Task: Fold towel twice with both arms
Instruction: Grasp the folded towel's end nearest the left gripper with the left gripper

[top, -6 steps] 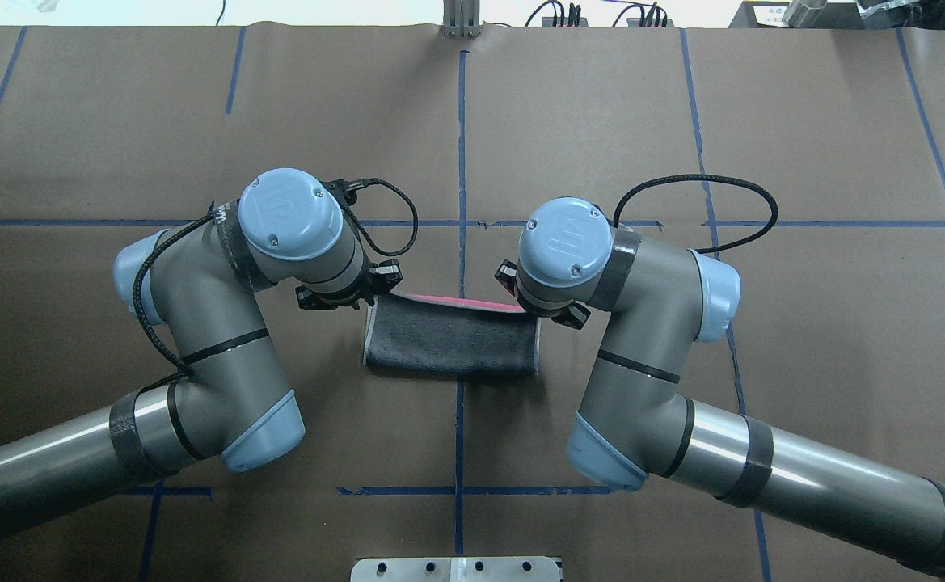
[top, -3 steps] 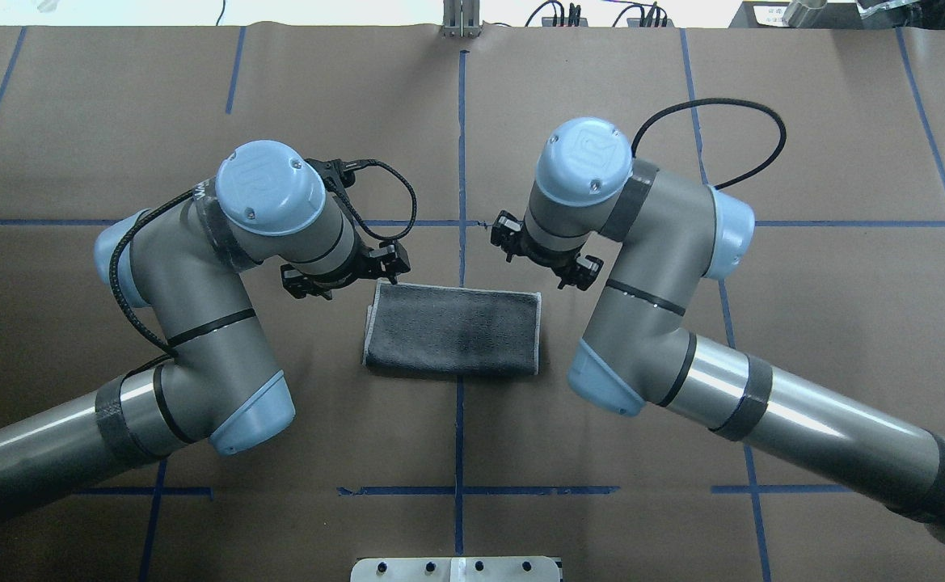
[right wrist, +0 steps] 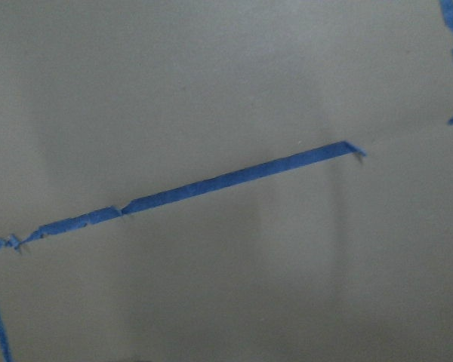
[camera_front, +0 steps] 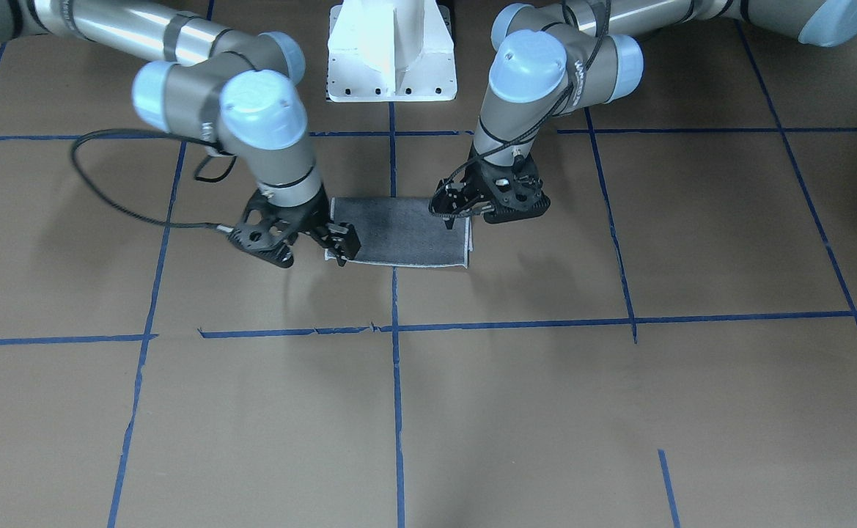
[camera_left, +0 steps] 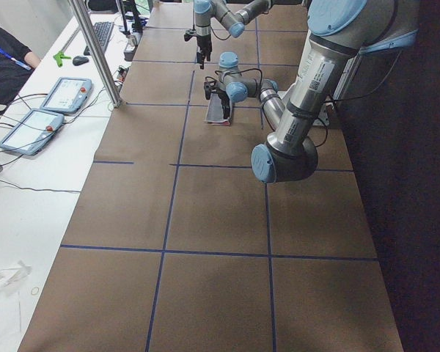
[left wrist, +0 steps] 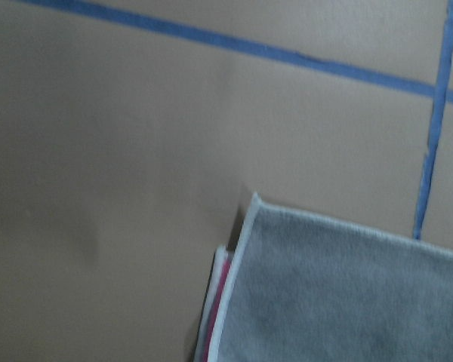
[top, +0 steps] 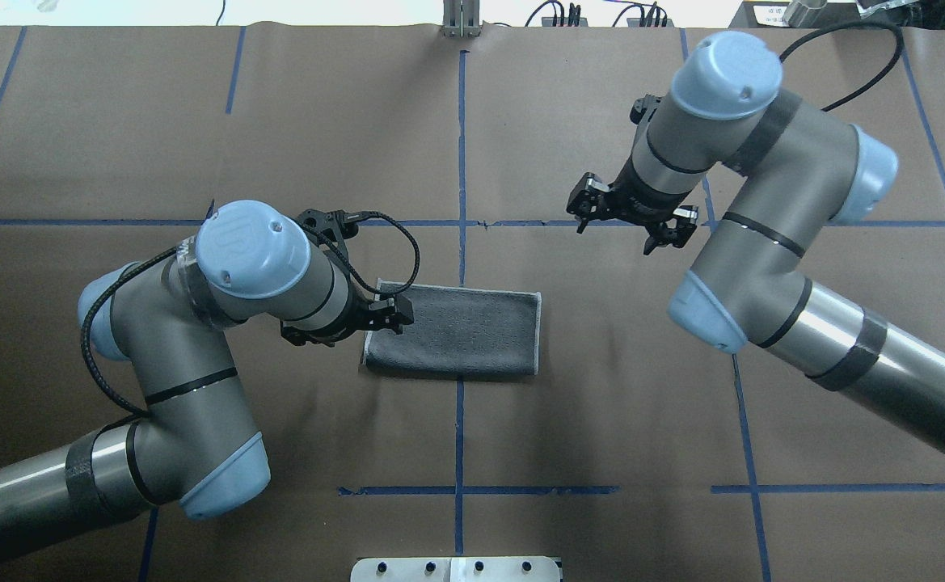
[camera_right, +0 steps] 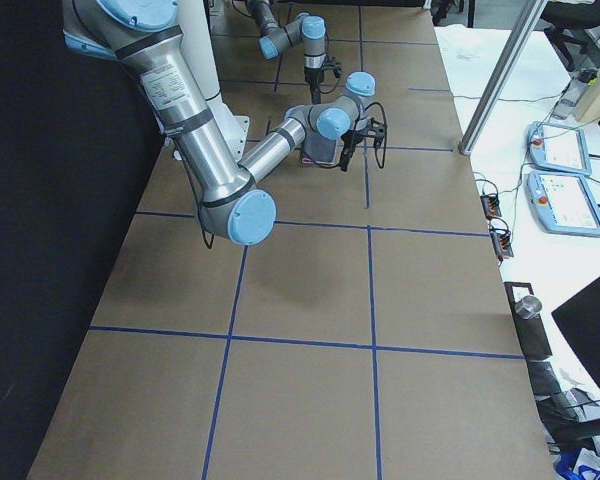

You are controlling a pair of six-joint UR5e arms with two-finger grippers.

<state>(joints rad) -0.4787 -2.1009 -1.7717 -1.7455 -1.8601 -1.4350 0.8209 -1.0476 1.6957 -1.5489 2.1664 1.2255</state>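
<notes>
The towel's lower layer (left wrist: 221, 255) ends before the top layer's corner, so a pink strip of the towel will show once I fold both layers over.
The towel (top: 460, 331) lies flat on the table as a folded rectangle, grey face up, with a pale border. It also shows in the front-facing view (camera_front: 399, 231). The left wrist view shows the towel's corner (left wrist: 340, 294) with a pink layer at the edge below it. My left gripper (top: 387, 314) hovers low over the towel's left edge, open and empty; it also shows in the front-facing view (camera_front: 459, 213). My right gripper (top: 619, 226) is raised, up and to the right of the towel, open and empty. Its wrist view shows only bare table.
The table is covered in brown paper (top: 601, 404) marked with blue tape lines (top: 460, 145). The robot's white pedestal base (camera_front: 391, 51) stands at the near edge. Tablets and cables (camera_left: 51, 110) lie on a white side table beyond the far edge.
The upper layer of the towel has come down flat and its pink edge no longer shows. The right arm has risen and swung off to the far right. The left gripper has shifted to the towel's left edge.
</notes>
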